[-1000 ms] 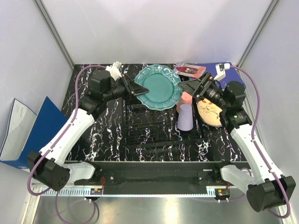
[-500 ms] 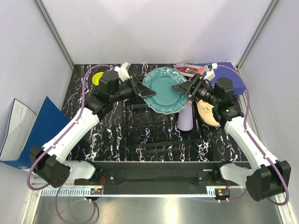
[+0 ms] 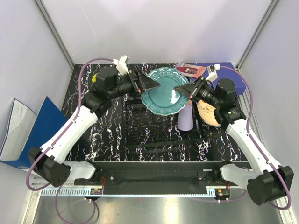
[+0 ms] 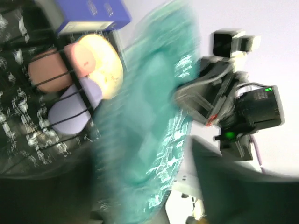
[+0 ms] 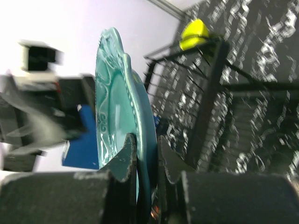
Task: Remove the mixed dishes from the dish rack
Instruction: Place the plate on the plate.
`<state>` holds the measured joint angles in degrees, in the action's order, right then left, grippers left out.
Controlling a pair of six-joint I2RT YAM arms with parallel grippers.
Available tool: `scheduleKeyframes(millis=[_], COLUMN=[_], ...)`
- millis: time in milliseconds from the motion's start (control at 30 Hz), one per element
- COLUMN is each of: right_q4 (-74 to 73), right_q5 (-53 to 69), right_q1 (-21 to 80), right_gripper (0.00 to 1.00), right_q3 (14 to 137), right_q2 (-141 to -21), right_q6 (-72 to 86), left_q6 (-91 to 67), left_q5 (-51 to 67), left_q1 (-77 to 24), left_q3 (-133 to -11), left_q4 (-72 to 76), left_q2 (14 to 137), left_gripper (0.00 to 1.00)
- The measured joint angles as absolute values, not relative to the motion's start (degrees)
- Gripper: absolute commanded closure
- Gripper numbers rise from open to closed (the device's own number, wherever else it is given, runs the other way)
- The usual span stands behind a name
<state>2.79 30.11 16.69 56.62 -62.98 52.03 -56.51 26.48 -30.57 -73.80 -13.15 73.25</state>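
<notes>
The teal scalloped plate's rim [image 3: 187, 84] is pinched by my right gripper alone, and the cream-orange plate's side [image 3: 208, 115] is clear. I keep carrying the teal scalloped plate there until the two plates stack.
The teal scalloped plate [image 3: 163, 91] hangs on edge above the back of the dish rack [image 3: 154, 133]. My right gripper [image 3: 181, 90] is shut on its right rim; in the right wrist view the plate [image 5: 117, 107] is pinched between both fingers [image 5: 124, 158]. My left gripper [image 3: 150, 84] stands open at the plate's left rim, and the blurred plate [image 4: 149, 126] lies between its spread fingers [image 4: 233, 182]. A lavender cup [image 3: 185, 119] and a pink cup [image 4: 44, 70] sit in the rack's right side, and a cream-orange plate [image 3: 209, 112] lies on the table, right of the rack. The yellow bowl [image 5: 195, 32] lies on the table at the far left.
A red-patterned booklet [image 3: 189, 70] and a blue binder [image 3: 233, 77] lie at the back right. Another blue binder [image 3: 39, 128] leans outside the table's left edge. Both arms meet over the rack's rear edge.
My right gripper has closed on the plate's right rim, and my left gripper has opened off the left rim. The plate has shifted slightly right.
</notes>
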Motion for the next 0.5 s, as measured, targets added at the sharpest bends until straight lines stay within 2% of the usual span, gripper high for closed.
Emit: scheduleKeyframes(millis=[100,233,333,500], right_q4=[-0.6,-5.4,-8.0,-10.3], right_q5=[29.2,28.4,28.6,23.9], right_q1=[17.3,15.8,9.9,1.1], right_gripper=[1.00,1.00,1.00,1.00], right_q3=[57.1,58.7,58.8,58.8], right_q2=[-61.8,-60.7,-60.5,-60.6], right_q6=[50.7,48.8,49.3,50.4], left_q6=[-54.2,-53.4,-53.4,-53.3], left_q5=[25.2,23.2,21.2,19.6], left_q1=[-29.9,-24.1,-19.0,-16.6], left_q3=[-76.9,-77.1,-75.8,-70.8], left_q4=[-15.0,-14.9,-14.4,-13.0], left_q2=[72.8,69.3,64.6,56.4], left_gripper=[0.01,0.01,0.01,0.01])
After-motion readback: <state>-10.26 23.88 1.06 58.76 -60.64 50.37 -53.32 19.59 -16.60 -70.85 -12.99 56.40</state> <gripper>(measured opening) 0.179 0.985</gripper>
